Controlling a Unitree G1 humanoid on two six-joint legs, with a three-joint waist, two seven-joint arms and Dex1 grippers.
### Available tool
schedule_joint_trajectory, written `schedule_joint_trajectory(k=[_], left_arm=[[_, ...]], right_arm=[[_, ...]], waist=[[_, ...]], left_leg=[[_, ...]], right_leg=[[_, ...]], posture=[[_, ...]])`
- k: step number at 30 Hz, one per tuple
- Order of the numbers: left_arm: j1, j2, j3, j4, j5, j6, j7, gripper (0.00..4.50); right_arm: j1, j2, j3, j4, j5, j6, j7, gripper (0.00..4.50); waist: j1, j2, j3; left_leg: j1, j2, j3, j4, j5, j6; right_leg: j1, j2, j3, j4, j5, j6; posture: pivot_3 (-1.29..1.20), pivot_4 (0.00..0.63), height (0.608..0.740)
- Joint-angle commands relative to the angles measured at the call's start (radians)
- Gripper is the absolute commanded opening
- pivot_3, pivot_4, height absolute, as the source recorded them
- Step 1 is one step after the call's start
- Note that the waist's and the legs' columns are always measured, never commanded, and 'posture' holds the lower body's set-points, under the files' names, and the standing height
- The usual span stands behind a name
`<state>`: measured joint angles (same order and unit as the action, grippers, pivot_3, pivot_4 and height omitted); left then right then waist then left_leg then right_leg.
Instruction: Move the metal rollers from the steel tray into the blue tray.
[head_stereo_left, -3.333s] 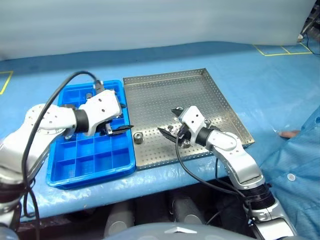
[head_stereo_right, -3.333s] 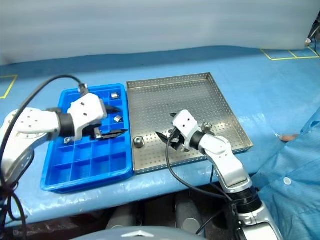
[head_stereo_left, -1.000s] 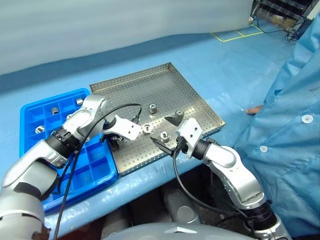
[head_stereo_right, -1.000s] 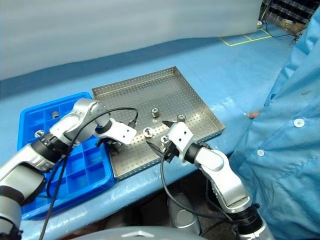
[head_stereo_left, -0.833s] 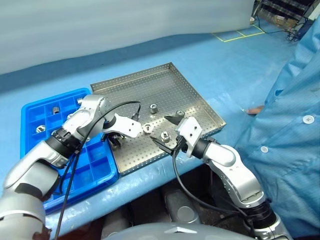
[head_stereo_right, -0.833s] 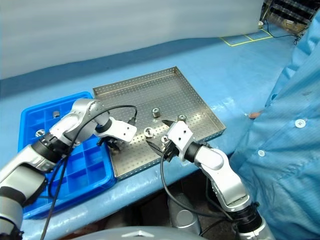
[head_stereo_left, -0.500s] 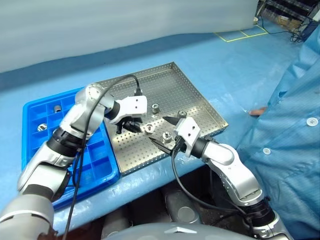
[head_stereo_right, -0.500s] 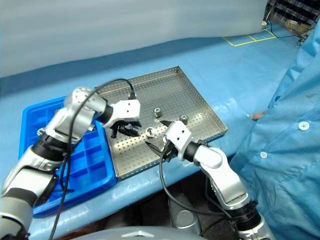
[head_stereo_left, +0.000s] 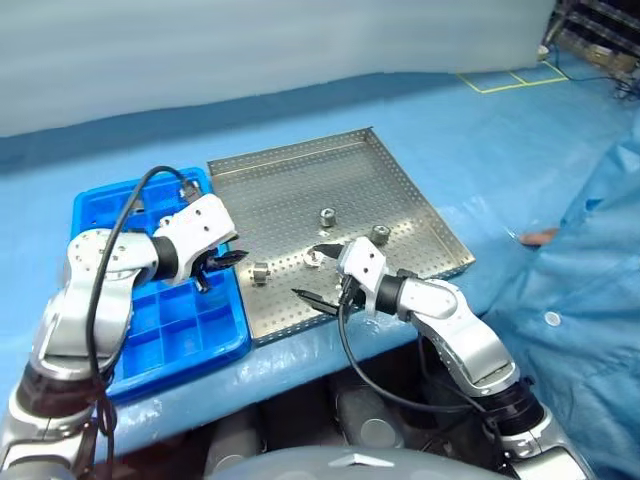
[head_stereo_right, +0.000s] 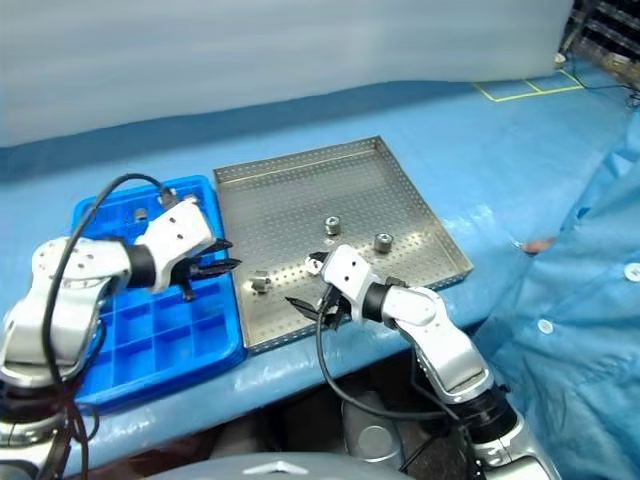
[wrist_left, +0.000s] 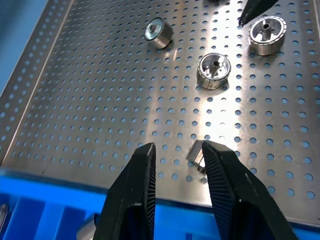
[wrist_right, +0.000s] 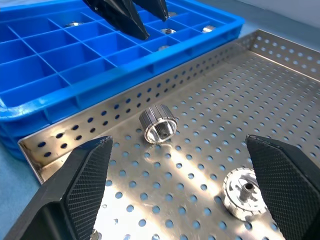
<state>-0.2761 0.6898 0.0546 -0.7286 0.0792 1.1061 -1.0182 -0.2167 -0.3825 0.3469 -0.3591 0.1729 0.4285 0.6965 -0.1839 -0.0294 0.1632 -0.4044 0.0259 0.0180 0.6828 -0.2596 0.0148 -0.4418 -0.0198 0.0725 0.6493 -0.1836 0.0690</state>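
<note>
The roller (wrist_left: 196, 154) near the steel tray's rim sits at an angle to my left gripper's fingers, so I should turn my left gripper to line up with it and set the fingers around its ribbed sides (wrist_right: 153, 113).
Several metal rollers lie on the steel tray (head_stereo_left: 300, 180): one (head_stereo_left: 260, 272) near its left rim, one (head_stereo_left: 314, 257) mid-front, two (head_stereo_left: 326, 215) further back. My left gripper (head_stereo_left: 235, 258) hangs open and empty above the rim where the blue tray (head_stereo_left: 200, 320) meets the steel tray, and the nearest roller (wrist_left: 197, 152) lies on the steel tray beyond its fingertips. My right gripper (head_stereo_left: 315, 272) stands wide open low over the steel tray's front, with a roller (wrist_right: 243, 192) lying between its fingers, untouched. More rollers (wrist_right: 167, 31) sit in the blue tray's far compartments.
Both trays rest side by side on a table under a blue cover (head_stereo_left: 480, 150), near its front edge. A person in a blue gown (head_stereo_left: 590, 250) stands at the right, a hand (head_stereo_left: 540, 237) resting on the table.
The camera has swung. My left gripper rose, rolled and drew back toward the blue tray, its fingers apart and holding nothing; the roller stayed on the steel tray. The right gripper stayed open but moved a little sideways.
</note>
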Motion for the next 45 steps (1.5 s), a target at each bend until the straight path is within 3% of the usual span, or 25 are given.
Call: schedule_joint_trajectory(k=[1, 7, 14, 21, 28, 31, 34, 39, 45], left_arm=[[0.044, -0.008, 0.081, -0.100, -0.048, 0.052, 0.064, 1.59], [0.008, -0.017, -0.008, -0.025, -0.148, 0.003, 0.108, 1.59], [-0.150, 0.017, -0.198, 0.153, -0.203, -0.102, 0.081, 1.59], [-0.320, 0.045, -0.397, 0.363, -0.189, -0.218, 0.011, 1.59], [-0.393, 0.080, -0.539, 0.469, -0.142, -0.341, -0.091, 1.59], [-0.411, 0.110, -0.588, 0.487, -0.097, -0.400, -0.127, 2.11], [-0.438, 0.143, -0.638, 0.498, -0.038, -0.441, -0.169, 3.11], [-0.474, 0.187, -0.673, 0.511, 0.020, -0.503, -0.263, 3.11], [-0.480, 0.176, -0.713, 0.527, 0.067, -0.532, -0.340, 3.11]], right_arm=[[-0.036, 0.007, 0.004, 0.001, 0.018, 0.001, 0.026, 4.50], [-0.084, 0.014, 0.014, 0.038, 0.010, -0.010, 0.050, 4.50], [-0.051, -0.006, -0.003, -0.008, -0.006, -0.002, 0.026, 4.50], [0.069, -0.051, -0.040, -0.131, -0.027, 0.036, -0.047, 4.50], [0.145, -0.058, -0.066, -0.194, -0.039, 0.062, -0.111, 4.50], [0.151, -0.053, -0.067, -0.196, -0.042, 0.063, -0.126, 4.50], [0.149, -0.050, -0.063, -0.192, -0.045, 0.061, -0.134, 4.50], [0.140, -0.044, -0.057, -0.180, -0.049, 0.054, -0.140, 4.50], [0.127, -0.029, -0.048, -0.165, -0.057, 0.043, -0.147, 4.50]], waist=[[0.028, 0.000, 0.000], [0.104, -0.001, 0.000], [0.123, -0.001, 0.000], [0.092, -0.001, 0.000], [0.024, -0.001, 0.000], [-0.005, -0.001, 0.000], [-0.025, -0.001, 0.000], [-0.049, -0.001, 0.000], [-0.052, 0.000, 0.000]], left_leg=[[0.000, 0.000, 0.000, 0.000, 0.000, 0.000], [0.005, -0.001, 0.001, 0.001, 0.000, 0.000], [0.009, -0.002, 0.002, 0.001, 0.000, 0.000], [0.008, -0.001, 0.003, 0.000, -0.001, 0.001], [0.008, -0.001, 0.003, 0.000, -0.001, 0.001], [0.008, -0.001, 0.003, 0.000, -0.001, 0.001], [0.008, -0.001, 0.002, 0.000, -0.001, 0.001], [0.008, -0.001, 0.001, 0.000, -0.001, 0.001], [0.008, -0.001, 0.000, -0.001, -0.001, 0.001]], right_leg=[[0.000, 0.000, 0.000, 0.000, 0.000, 0.000], [0.006, -0.001, -0.001, -0.002, -0.004, -0.006], [0.012, -0.001, -0.004, -0.005, -0.004, -0.007], [0.011, -0.001, -0.004, -0.005, -0.005, -0.008], [0.011, -0.001, -0.003, -0.005, -0.005, -0.008], [0.011, 0.000, -0.003, -0.005, -0.005, -0.008], [0.011, 0.000, -0.003, -0.005, -0.005, -0.008], [0.011, -0.001, -0.003, -0.005, -0.005, -0.008], [0.011, -0.001, -0.002, -0.005, -0.005, -0.008]], posture=[[-0.03, 0.150, 0.740], [0.00, 0.150, 0.740], [-0.10, 0.150, 0.740], [-0.23, 0.150, 0.740], [-0.28, 0.150, 0.740], [-0.28, 0.150, 0.740], [-0.28, 0.150, 0.740], [-0.27, 0.150, 0.740], [-0.27, 0.150, 0.740]])
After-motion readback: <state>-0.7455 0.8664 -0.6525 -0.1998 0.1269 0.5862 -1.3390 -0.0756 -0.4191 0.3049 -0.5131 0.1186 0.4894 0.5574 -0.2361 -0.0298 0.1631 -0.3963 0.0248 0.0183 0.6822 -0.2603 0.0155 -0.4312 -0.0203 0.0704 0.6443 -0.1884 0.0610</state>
